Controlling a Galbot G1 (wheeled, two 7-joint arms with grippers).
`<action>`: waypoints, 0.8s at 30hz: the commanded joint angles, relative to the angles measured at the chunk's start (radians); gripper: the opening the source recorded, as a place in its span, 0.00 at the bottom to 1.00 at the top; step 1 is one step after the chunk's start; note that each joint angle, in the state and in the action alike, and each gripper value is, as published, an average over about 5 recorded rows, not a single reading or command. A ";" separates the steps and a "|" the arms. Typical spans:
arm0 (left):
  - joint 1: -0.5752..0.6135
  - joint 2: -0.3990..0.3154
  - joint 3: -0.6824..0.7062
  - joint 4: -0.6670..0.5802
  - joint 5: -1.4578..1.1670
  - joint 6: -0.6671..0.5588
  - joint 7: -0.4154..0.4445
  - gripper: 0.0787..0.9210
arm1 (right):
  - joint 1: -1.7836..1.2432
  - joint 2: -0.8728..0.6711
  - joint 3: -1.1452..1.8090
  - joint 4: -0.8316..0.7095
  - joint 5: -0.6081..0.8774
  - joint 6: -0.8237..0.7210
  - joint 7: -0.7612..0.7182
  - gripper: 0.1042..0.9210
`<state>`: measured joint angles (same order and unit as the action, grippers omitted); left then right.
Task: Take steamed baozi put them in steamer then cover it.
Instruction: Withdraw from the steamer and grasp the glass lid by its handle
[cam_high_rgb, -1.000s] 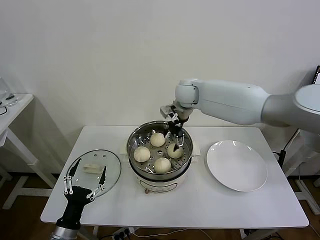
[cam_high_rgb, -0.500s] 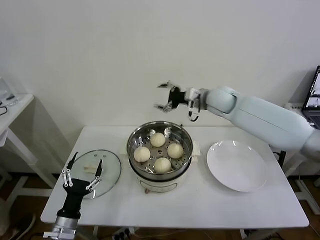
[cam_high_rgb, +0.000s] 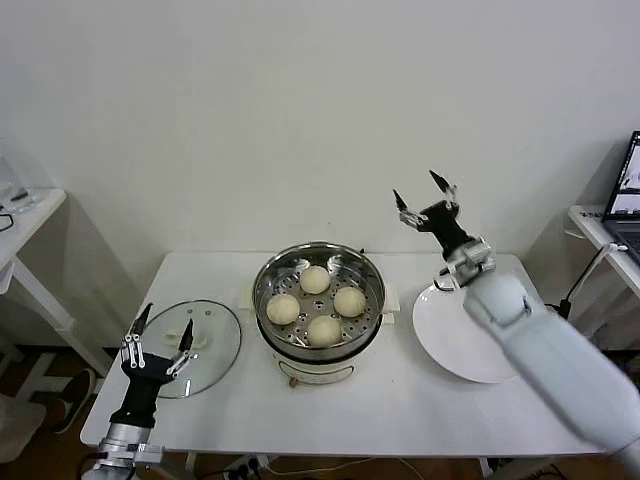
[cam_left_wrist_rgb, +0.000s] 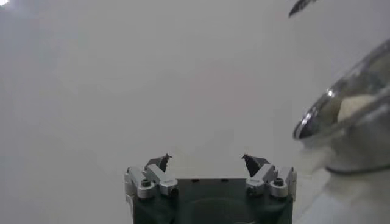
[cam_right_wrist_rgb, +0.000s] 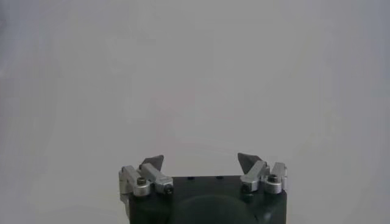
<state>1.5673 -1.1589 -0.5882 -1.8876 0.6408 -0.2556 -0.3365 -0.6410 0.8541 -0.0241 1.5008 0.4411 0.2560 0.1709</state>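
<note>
My left gripper keeps going toward the cover's white handle (cam_high_rgb: 199, 341) and closes there, because the baozi are in the steamer (cam_high_rgb: 319, 305) and the white plate is empty.
The steel steamer (cam_high_rgb: 320, 262) stands at the table's middle on a white base. Several cream-white baozi (cam_high_rgb: 315, 279) lie on its perforated tray. The clear glass cover (cam_high_rgb: 205, 340) with a white handle lies flat on the table to the steamer's left; the steamer's edge shows in the left wrist view (cam_left_wrist_rgb: 341, 115). My left gripper (cam_high_rgb: 158, 332) is open and empty, pointing up at the cover's near left edge. My right gripper (cam_high_rgb: 424, 198) is open and empty, raised high above the white plate, pointing at the wall. Both wrist views (cam_left_wrist_rgb: 206, 161) (cam_right_wrist_rgb: 200, 159) show open jaws against the bare wall.
An empty white plate (cam_high_rgb: 490, 350) lies right of the steamer, under my right arm. A small side table (cam_high_rgb: 25, 215) stands at the far left. A laptop edge (cam_high_rgb: 630, 170) shows at the far right.
My right gripper has left the steamer, risen and swung right above the plate. My left gripper has moved slightly forward and to the left.
</note>
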 joint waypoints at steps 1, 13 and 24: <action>-0.020 0.024 -0.051 0.203 0.423 0.053 0.013 0.88 | -0.548 0.231 0.439 0.062 -0.137 0.085 0.049 0.88; -0.177 0.007 -0.032 0.466 0.652 -0.013 -0.036 0.88 | -0.616 0.320 0.491 0.099 -0.161 0.095 0.033 0.88; -0.273 -0.012 -0.020 0.536 0.706 -0.015 -0.076 0.88 | -0.639 0.354 0.507 0.084 -0.178 0.108 0.015 0.88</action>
<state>1.3790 -1.1660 -0.6112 -1.4570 1.2345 -0.2668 -0.3902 -1.2088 1.1567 0.4301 1.5853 0.2877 0.3490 0.1907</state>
